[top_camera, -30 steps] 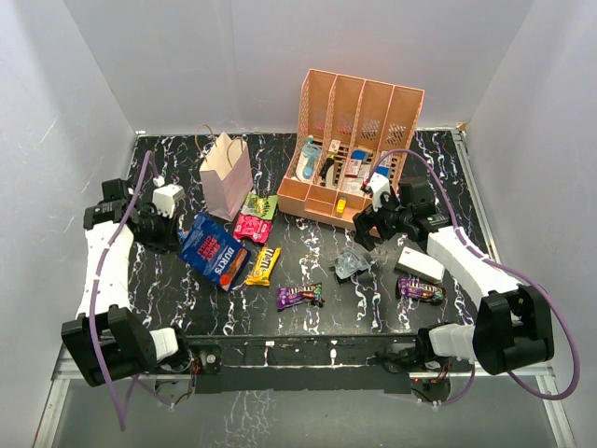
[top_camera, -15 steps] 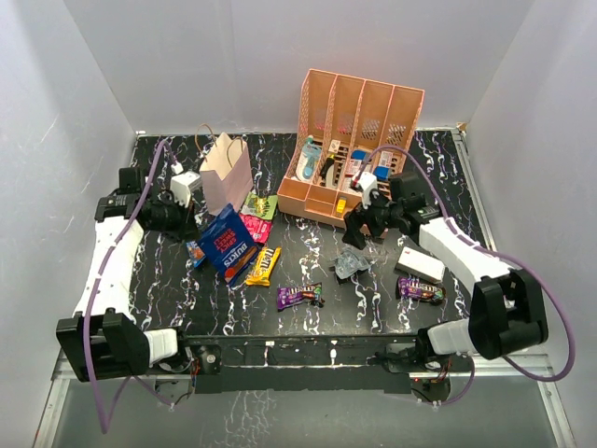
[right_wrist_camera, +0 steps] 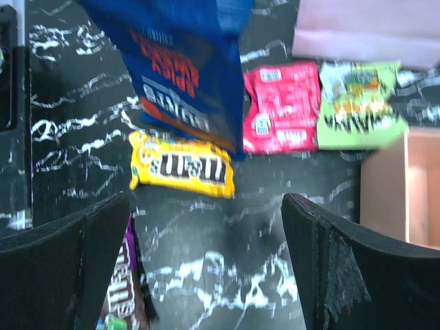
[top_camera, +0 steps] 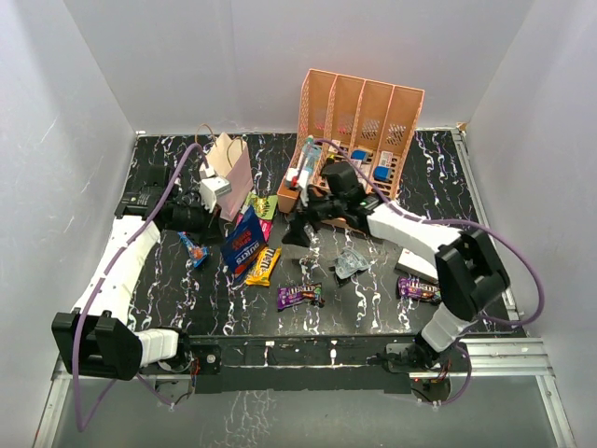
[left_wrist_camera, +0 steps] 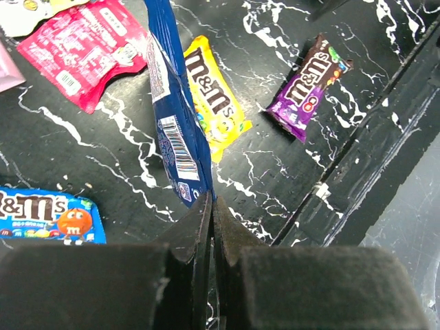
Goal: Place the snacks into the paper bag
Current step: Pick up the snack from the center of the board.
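Note:
My left gripper needs to grip deeper because it pinches only the corner of the blue crisp bag (left_wrist_camera: 201, 191). My right gripper should hold the bag by its far edge (top_camera: 253, 214) meanwhile.
My left gripper (top_camera: 229, 211) is shut on the top edge of the large blue crisp bag (top_camera: 244, 241), which hangs edge-on (left_wrist_camera: 175, 130) just in front of the pale pink paper bag (top_camera: 229, 163). Below it lie a yellow packet (left_wrist_camera: 213, 103), a pink one (left_wrist_camera: 82, 48), a purple one (left_wrist_camera: 309, 75) and a small blue one (left_wrist_camera: 48, 216). My right gripper (top_camera: 297, 231) hovers open over the table's middle, with nothing between its fingers (right_wrist_camera: 357, 268). Ahead of it are the crisp bag (right_wrist_camera: 189, 75), yellow packet (right_wrist_camera: 182, 165), pink packet (right_wrist_camera: 282, 106) and green packet (right_wrist_camera: 354, 103). A clear-silver packet (top_camera: 353, 263) and a second purple wrapper (top_camera: 420, 289) lie to the right.
The peach slotted rack (top_camera: 359, 112) with bottles and cartons stands at the back, its corner (right_wrist_camera: 405, 185) close to my right gripper. A white box (top_camera: 415, 263) lies partly under the right arm. White walls close in the table on three sides.
My left gripper has carried the crisp bag up and to the right, toward the paper bag. The right arm has swung left from in front of the rack to the table's middle.

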`<state>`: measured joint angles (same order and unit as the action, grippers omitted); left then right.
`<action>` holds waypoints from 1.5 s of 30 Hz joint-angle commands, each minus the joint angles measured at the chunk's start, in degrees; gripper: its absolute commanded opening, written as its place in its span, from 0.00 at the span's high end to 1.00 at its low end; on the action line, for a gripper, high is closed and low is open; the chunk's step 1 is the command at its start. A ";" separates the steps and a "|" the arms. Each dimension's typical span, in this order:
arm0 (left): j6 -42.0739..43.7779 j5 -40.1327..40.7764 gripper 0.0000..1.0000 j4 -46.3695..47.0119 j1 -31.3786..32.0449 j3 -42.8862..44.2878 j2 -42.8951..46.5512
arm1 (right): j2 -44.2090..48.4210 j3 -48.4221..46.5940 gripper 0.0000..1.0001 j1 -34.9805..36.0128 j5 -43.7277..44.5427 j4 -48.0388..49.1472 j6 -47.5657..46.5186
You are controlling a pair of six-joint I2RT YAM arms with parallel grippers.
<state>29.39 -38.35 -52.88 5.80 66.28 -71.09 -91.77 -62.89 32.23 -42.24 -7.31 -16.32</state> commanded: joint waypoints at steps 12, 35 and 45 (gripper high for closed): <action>-2.05 -3.77 1.00 -0.64 5.56 0.54 2.39 | -14.14 -14.36 0.03 4.75 -4.86 9.04 -0.53; -5.42 1.00 0.62 3.58 6.56 -1.87 2.58 | -16.60 -17.69 0.47 4.82 -12.66 9.07 2.66; -4.93 4.27 0.53 6.78 6.81 -3.94 2.00 | -16.46 -17.88 0.50 4.80 -13.96 9.24 3.77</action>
<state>23.99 -34.94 -47.22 12.19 62.74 -69.04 -108.40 -77.62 36.75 -54.61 -1.23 -13.32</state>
